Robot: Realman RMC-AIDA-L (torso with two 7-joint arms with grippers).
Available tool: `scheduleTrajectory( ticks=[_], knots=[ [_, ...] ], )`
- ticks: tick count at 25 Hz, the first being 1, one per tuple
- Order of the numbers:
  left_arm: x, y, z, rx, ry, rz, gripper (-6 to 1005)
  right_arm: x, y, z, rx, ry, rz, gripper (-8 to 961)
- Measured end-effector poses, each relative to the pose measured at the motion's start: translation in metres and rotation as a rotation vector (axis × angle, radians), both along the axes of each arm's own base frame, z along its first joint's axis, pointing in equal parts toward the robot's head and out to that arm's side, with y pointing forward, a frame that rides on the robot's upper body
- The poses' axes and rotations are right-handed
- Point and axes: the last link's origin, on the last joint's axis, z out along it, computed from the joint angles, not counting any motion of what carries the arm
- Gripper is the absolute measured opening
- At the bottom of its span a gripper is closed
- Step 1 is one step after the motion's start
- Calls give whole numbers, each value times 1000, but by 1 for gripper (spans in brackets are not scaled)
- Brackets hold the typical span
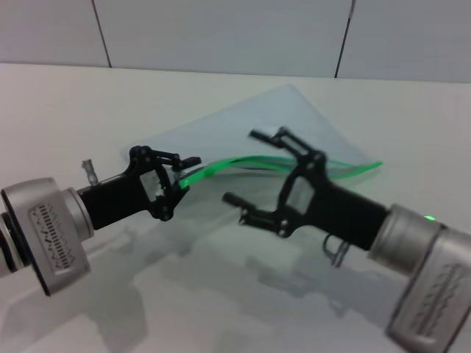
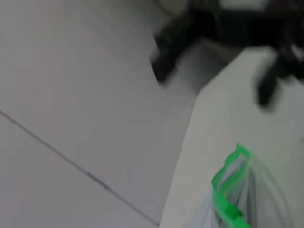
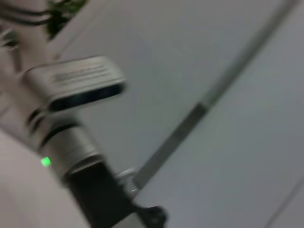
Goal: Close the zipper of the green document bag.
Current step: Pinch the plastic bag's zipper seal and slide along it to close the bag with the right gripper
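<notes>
The green tab has the zipper gaping [image 1: 254,163] beyond it, so my left gripper should keep hold of the zipper's end while my right gripper slides the tab [image 1: 210,170] to the bag's far corner.
The green document bag [image 1: 294,121] is a clear, pale pouch raised off the table and bowed. Its zipper [image 1: 346,168] runs as a bright green strip along the near edge. My left gripper [image 1: 185,176] is shut on the left end of that green edge. My right gripper [image 1: 241,167] stands wide open just right of it. One finger is above the strip and the other below, neither touching it. The left wrist view shows the bag's green zip end [image 2: 227,187] with a thicker green tab [image 2: 232,210]. The right wrist view shows neither bag nor zipper.
The white table [image 1: 66,118] spreads around the bag, with a tiled wall [image 1: 221,29] behind. The left arm's silver body [image 3: 71,142] fills part of the right wrist view. The right gripper's dark fingers [image 2: 164,61] show blurred in the left wrist view.
</notes>
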Motion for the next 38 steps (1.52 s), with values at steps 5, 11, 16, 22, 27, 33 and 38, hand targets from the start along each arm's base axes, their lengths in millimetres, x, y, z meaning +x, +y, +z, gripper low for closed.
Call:
scheduleTrajectory(
  ticks=[5,11,16,22,27,33,38],
  knots=[
    [5,-1,-1,-13,-24,-20,54,-5,3,-16,34,-118,53,882],
    [9,-3,-6,-32,-31,-31,54,-9,8,-27,81,-204,77,881],
    [11,-5,-9,-45,-34,-40,54,-13,9,-28,117,-219,111,786],
    [12,-6,-11,-53,-30,-48,54,-13,11,-27,133,-226,117,576],
    [13,-7,-11,-53,-31,-51,54,-12,15,-28,136,-251,108,354],
    [14,-7,-11,-54,-37,-58,54,-12,17,-31,136,-273,97,229],
    [13,-8,-11,-54,-37,-55,54,-12,17,-31,140,-278,105,197]
  ],
)
